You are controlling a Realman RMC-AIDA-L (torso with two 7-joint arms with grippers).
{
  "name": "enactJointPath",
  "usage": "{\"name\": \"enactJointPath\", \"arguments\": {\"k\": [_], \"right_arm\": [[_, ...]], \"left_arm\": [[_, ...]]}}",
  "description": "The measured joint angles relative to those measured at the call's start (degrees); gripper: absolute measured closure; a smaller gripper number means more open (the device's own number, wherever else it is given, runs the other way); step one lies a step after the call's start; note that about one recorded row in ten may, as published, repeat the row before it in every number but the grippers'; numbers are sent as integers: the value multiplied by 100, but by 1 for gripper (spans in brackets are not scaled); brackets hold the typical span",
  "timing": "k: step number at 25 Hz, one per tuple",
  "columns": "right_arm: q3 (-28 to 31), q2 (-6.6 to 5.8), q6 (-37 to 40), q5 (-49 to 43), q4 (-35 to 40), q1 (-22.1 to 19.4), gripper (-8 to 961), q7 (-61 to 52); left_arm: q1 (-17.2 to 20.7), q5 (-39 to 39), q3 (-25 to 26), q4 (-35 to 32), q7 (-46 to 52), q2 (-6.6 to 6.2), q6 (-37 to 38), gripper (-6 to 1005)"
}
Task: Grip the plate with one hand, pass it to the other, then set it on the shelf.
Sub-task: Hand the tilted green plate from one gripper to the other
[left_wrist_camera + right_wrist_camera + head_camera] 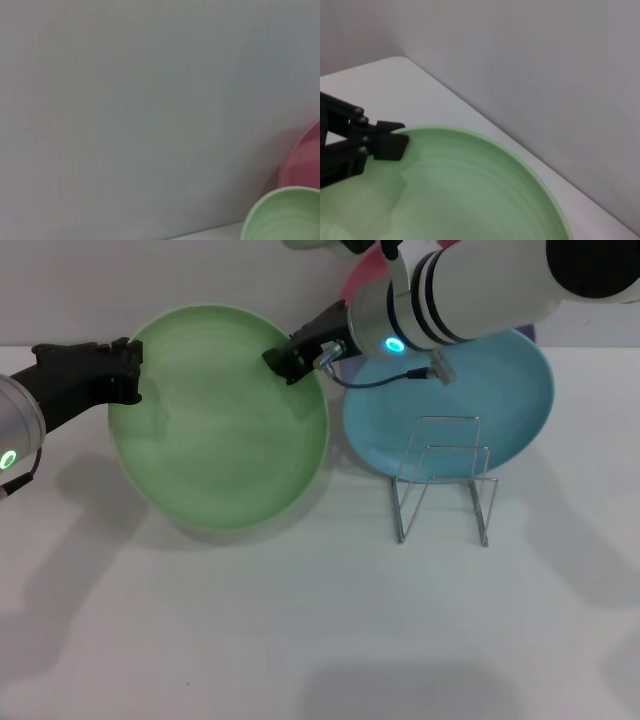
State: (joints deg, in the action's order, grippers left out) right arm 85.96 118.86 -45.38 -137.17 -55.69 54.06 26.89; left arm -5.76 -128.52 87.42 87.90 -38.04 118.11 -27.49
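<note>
The robot's two grippers both clamp the light green plate's rim point(114, 425), so the left gripper should open and move back before the right gripper takes the plate to the wire shelf point(443, 478).
The light green plate point(215, 440) is held tilted above the white table, between both arms. My left gripper point(128, 372) is shut on its left rim. My right gripper point(288, 362), on the arm with the cyan light, is closing on the plate's upper right rim. The right wrist view shows the plate point(470, 190) with the left gripper point(390, 144) clamped on its edge. The left wrist view shows only a bit of the plate's rim point(285, 215). The silver wire shelf point(443, 480) stands to the right of the plate.
A teal-blue plate point(500, 400) lies behind the shelf, partly under my right arm. A pink plate point(365, 275) leans at the back by the wall and also shows in the left wrist view point(305, 160). The table's front part is bare white.
</note>
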Motion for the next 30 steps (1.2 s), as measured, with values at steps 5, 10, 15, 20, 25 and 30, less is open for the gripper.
{"name": "enactJointPath", "arguments": {"k": [5,10,15,20,25,30], "right_arm": [[-82,16,-9,-18,-245,-129,788,-18],[-106,12,-29,-39,-391,-236,805,-28],[-114,9,-33,-54,-439,-273,833,-12],[-115,10,-32,-177,-474,-292,852,-60],[-17,9,-17,-510,-906,-502,864,-142],[188,-1,-14,-618,-1497,-821,890,-108]], "left_arm": [[5,2,-79,47,-4,8,-1,924],[11,7,-89,91,-33,11,-3,781],[14,31,-94,144,-89,9,-2,721],[14,29,-103,200,-151,17,19,710],[104,23,-66,287,-319,8,227,629],[190,12,-32,296,-439,2,581,474]]}}
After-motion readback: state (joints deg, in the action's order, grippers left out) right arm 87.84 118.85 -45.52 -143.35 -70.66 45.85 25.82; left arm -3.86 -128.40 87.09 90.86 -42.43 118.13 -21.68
